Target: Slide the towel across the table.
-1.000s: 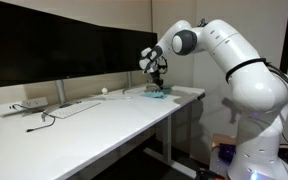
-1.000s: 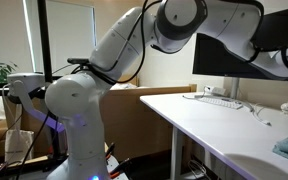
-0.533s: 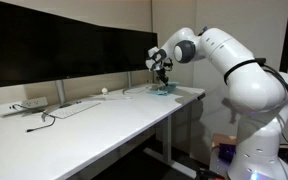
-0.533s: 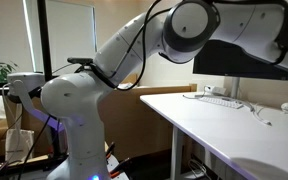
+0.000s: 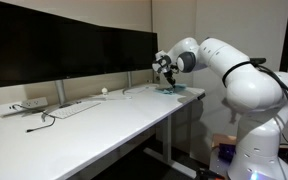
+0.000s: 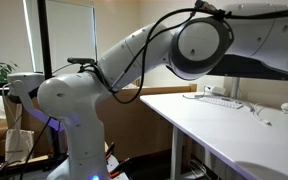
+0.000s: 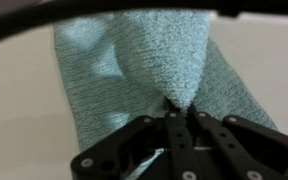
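Observation:
Next, I pull the towel the other way, toward the keyboard [image 5: 75, 108], because the towel in my gripper lies at the table's far end [image 5: 172, 91], near the table's edge.
The teal knitted towel [image 7: 134, 70] fills most of the wrist view, lying on the white table with a ridge of cloth pulled up in the middle. My gripper [image 7: 176, 108] is shut on that pinched ridge. In an exterior view the gripper [image 5: 165, 70] is low over the towel [image 5: 170, 89] at the far right end of the table, near its edge. In an exterior view [image 6: 214, 45] my arm fills the upper right, and the towel and gripper are out of frame to the right.
Wide black monitors [image 5: 64, 50] stand along the back of the white table [image 5: 94, 120]. A power strip [image 5: 22, 105], a cable and a flat keyboard [image 5: 74, 107] lie at the left. A small white object [image 5: 105, 91] sits by the monitor base. The table edge is close to the towel.
My arm has reached further right and away along the table, taking the gripper and the pinched towel toward the far end. In the other exterior view bare table now shows where the towel was.

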{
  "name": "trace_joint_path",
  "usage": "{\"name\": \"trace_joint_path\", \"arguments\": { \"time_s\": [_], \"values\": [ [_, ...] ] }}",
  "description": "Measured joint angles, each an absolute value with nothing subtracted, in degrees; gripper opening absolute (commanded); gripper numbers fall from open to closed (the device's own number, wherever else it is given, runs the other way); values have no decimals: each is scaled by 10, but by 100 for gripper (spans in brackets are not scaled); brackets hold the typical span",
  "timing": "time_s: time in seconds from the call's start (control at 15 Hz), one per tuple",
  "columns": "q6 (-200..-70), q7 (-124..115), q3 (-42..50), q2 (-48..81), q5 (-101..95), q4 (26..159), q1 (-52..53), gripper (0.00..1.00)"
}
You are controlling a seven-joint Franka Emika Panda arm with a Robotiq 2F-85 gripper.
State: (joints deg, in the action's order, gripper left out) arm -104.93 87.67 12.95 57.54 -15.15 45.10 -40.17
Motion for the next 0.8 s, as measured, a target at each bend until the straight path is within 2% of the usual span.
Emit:
{"name": "trace_joint_path", "arguments": {
  "time_s": [0.8],
  "values": [
    [-893,836,96,648,-85,286,-451,9]
  ]
}}
